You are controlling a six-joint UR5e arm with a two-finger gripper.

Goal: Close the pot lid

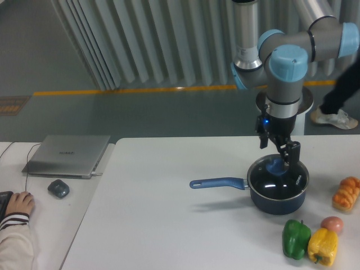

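Note:
The glass pot lid (278, 181) will come off and the pot will stay standing when I lift, because the lid's edge (275, 199) only rests along the pot's rim.
The dark blue pot (278, 201) stands on the white table (169, 225) at the right, its long blue handle (217, 183) pointing left. The glass pot lid (293, 181) lies flat on the pot's rim, and its blue knob (275, 166) shows at the centre. My gripper (286, 152) hangs just above the lid, slightly right of and behind the knob. Its fingers stand apart and nothing is between them, so it looks open and off the knob.
A green pepper (296, 238), a yellow pepper (322, 246), a reddish fruit (332, 224) and an orange bread-like item (346, 193) lie right of and in front of the pot. On the left desk are a laptop (67, 154), a mouse (58, 188) and a person's hand (19, 202).

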